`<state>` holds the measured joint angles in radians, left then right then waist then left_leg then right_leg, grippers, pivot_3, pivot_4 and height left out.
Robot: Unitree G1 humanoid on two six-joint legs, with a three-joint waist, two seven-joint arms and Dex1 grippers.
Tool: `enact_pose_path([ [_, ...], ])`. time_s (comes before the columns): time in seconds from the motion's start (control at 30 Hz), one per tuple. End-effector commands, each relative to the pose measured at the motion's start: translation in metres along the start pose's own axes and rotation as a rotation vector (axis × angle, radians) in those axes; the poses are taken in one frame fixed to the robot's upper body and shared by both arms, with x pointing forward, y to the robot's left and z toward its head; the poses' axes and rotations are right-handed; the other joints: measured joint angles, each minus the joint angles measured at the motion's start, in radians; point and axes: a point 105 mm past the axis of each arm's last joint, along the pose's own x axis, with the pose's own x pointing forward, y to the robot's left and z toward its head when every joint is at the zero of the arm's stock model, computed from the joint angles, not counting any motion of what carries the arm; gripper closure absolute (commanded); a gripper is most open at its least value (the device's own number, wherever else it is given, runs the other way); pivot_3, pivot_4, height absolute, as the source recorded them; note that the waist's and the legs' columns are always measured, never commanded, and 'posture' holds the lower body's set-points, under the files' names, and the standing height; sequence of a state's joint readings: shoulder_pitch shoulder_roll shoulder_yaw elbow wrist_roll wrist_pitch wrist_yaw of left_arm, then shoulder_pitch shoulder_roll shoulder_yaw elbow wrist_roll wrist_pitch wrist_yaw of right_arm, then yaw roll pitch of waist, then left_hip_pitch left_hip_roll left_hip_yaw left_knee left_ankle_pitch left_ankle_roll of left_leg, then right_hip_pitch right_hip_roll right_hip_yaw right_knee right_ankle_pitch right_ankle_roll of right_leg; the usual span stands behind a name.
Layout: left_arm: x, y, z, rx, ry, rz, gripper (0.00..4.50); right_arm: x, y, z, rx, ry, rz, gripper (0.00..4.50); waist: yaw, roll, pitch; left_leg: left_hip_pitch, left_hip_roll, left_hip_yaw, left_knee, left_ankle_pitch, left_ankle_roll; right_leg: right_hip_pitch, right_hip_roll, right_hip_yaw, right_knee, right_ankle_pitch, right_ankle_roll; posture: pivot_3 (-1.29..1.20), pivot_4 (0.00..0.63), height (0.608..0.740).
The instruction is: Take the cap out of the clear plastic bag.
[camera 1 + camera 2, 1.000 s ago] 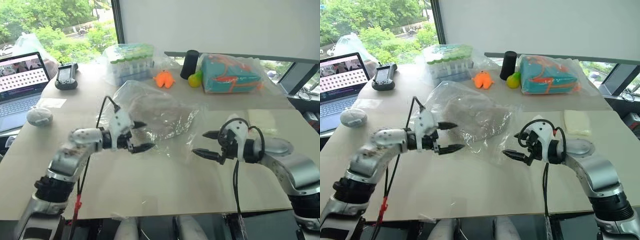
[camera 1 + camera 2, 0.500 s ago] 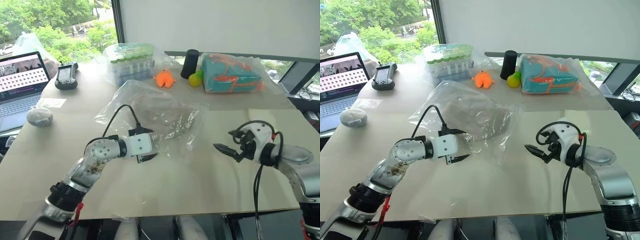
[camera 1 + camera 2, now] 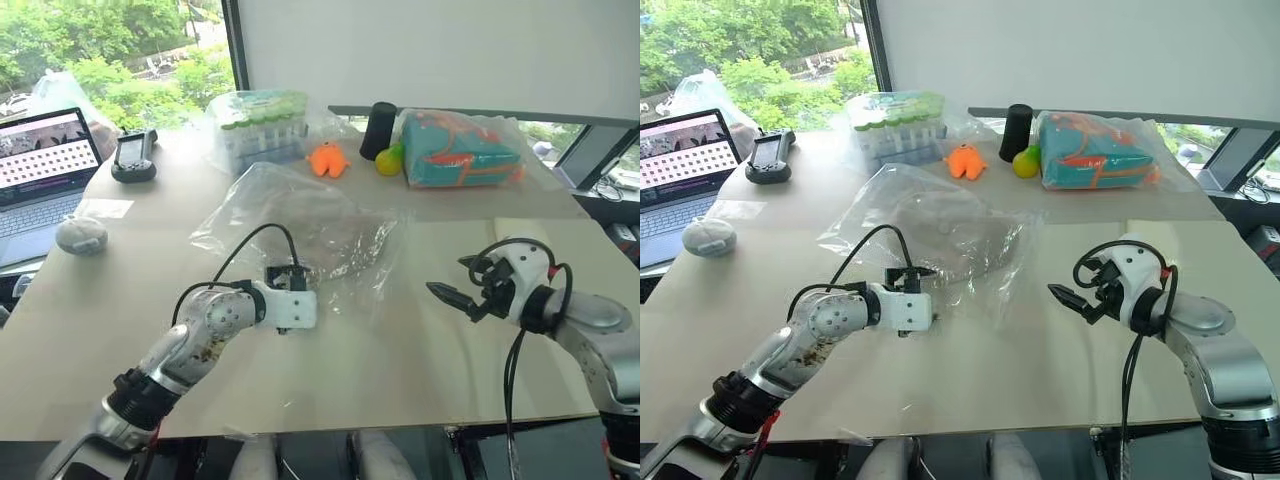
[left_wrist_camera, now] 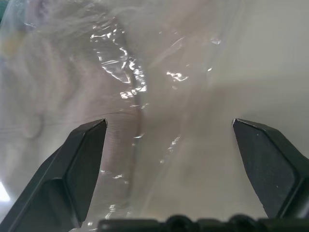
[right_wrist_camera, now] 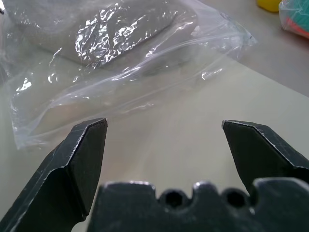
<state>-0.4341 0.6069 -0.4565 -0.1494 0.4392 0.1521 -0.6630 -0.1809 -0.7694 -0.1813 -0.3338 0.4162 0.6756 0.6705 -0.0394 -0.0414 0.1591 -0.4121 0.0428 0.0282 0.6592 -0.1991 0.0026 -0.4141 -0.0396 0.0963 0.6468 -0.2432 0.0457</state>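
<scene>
My gripper is about to lift the plastic (image 3: 345, 272), and it will rise in a tent above the cap because loose, wrinkled film (image 4: 175, 79) reaches past the cap's edge.
The clear plastic bag (image 3: 300, 225) lies crinkled in the middle of the table (image 3: 400, 370). The beige cap (image 3: 940, 238) shows through it, inside the bag. My left gripper (image 3: 287, 277) is low at the bag's near edge, pointing into it, open, with plastic between its fingers (image 4: 87, 159) in the left wrist view. The cap's fabric (image 4: 53, 96) lies just beyond, under the film. My right gripper (image 3: 447, 277) hovers open to the right of the bag, apart from it and holding nothing. In the right wrist view the bag (image 5: 120, 72) and the cap (image 5: 96, 34) lie ahead of it.
At the table's back stand a pack of green-topped tubes (image 3: 258, 125), an orange toy (image 3: 326, 158), a black cylinder (image 3: 380, 128), a yellow-green pear (image 3: 390, 160) and a wrapped teal-and-orange bundle (image 3: 460, 148). On the left are a laptop (image 3: 40, 165), a black handheld device (image 3: 132, 155) and a pale round plush (image 3: 80, 235).
My left gripper has rolled over and sunk to the bag's near edge. My right gripper has drawn away from the bag to the right. Both stayed open.
</scene>
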Motion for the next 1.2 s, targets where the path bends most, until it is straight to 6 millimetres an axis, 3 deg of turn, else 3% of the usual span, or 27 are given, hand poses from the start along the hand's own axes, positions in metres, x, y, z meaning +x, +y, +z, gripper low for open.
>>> enact_pose_path([
  [0.03, 0.014, 0.001, -0.033, 0.01, 0.157, 0.099, 0.05, -0.005, -0.004, 0.014, -0.017, -0.052, -0.029, 0.0, 0.001, 0.001, 0.0, 0.003, 0.0, 0.0, 0.0, 0.0, 0.0, 0.003, 0.0, 0.0, 0.0, 0.0, 0.0, 0.0, 0.15, 0.74],
  [0.17, 0.025, 0.012, -0.043, 0.002, 0.199, 0.253, 0.05, -0.003, -0.003, 0.019, -0.019, -0.066, -0.027, 0.0, -0.001, 0.002, -0.001, 0.012, 0.0, 0.0, 0.0, 0.0, 0.0, 0.011, 0.0, 0.0, -0.001, 0.0, 0.0, 0.0, 0.15, 0.74],
  [0.33, 0.048, 0.006, -0.035, 0.045, 0.156, 0.37, 0.05, -0.002, -0.001, 0.02, -0.028, -0.071, -0.026, 0.0, -0.002, 0.005, -0.003, 0.013, 0.0, 0.0, 0.0, 0.0, 0.0, 0.012, 0.0, 0.001, 0.0, 0.0, 0.001, 0.0, 0.15, 0.74],
  [0.57, 0.067, -0.014, -0.016, 0.039, 0.046, 0.293, 0.05, -0.002, 0.0, 0.021, -0.036, -0.075, -0.022, 0.0, 0.016, 0.007, -0.004, 0.012, -0.002, 0.0, 0.0, 0.0, 0.0, 0.012, -0.002, 0.001, -0.001, 0.0, 0.002, 0.0, 0.15, 0.74],
  [0.6, 0.067, -0.015, -0.015, 0.038, 0.037, 0.282, 0.57, -0.002, 0.001, 0.021, -0.036, -0.075, -0.022, 0.0, 0.018, 0.007, -0.004, 0.012, -0.002, 0.0, 0.0, 0.0, 0.0, 0.012, -0.002, 0.001, -0.001, 0.0, 0.002, 0.0, 0.15, 0.74],
  [0.67, 0.067, -0.017, -0.014, 0.035, 0.026, 0.267, 1.07, -0.002, 0.002, 0.021, -0.035, -0.075, -0.019, 0.0, 0.021, 0.007, -0.004, 0.011, -0.003, 0.0, 0.0, 0.0, 0.0, 0.011, -0.003, 0.001, -0.002, -0.001, 0.003, 0.0, 0.15, 0.74],
  [0.77, 0.067, -0.019, -0.016, 0.039, 0.022, 0.252, 2.33, -0.002, 0.003, 0.02, -0.034, -0.071, -0.018, 0.0, 0.023, 0.008, -0.004, 0.008, -0.003, 0.0, -0.001, 0.0, 0.0, 0.009, -0.003, 0.0, -0.004, -0.001, 0.003, 0.0, 0.15, 0.74],
  [0.9, 0.067, -0.019, -0.017, 0.041, 0.021, 0.244, 3.57, -0.001, 0.005, 0.019, -0.03, -0.073, -0.014, 0.0, 0.028, 0.01, -0.006, 0.007, -0.005, 0.0, -0.001, -0.001, 0.0, 0.01, -0.005, 0.0, -0.005, -0.002, 0.004, 0.0, 0.15, 0.74],
  [0.97, 0.067, -0.02, -0.018, 0.047, 0.021, 0.243, 4.39, -0.001, 0.007, 0.019, -0.028, -0.076, -0.012, 0.0, 0.029, 0.011, -0.007, 0.008, -0.005, 0.0, -0.001, -0.001, 0.0, 0.011, -0.006, 0.0, -0.005, -0.002, 0.005, 0.0, 0.15, 0.74],
  [1.1, 0.064, -0.016, -0.02, 0.067, 0.011, 0.269, 4.39, 0.001, 0.009, 0.021, -0.025, -0.081, -0.006, 0.0, 0.027, 0.015, -0.01, 0.008, -0.006, 0.0, -0.001, -0.001, 0.0, 0.011, -0.006, 0.0, -0.005, -0.002, 0.005, 0.0, 0.15, 0.74],
  [1.2, 0.048, 0.001, -0.016, 0.144, -0.093, 0.347, 4.39, 0.003, 0.011, 0.022, -0.023, -0.086, 0.002, 0.0, 0.026, 0.015, -0.01, 0.008, -0.006, -0.001, -0.002, -0.001, 0.0, 0.011, -0.006, 0.0, -0.005, -0.002, 0.005, 0.0, 0.15, 0.74],
])
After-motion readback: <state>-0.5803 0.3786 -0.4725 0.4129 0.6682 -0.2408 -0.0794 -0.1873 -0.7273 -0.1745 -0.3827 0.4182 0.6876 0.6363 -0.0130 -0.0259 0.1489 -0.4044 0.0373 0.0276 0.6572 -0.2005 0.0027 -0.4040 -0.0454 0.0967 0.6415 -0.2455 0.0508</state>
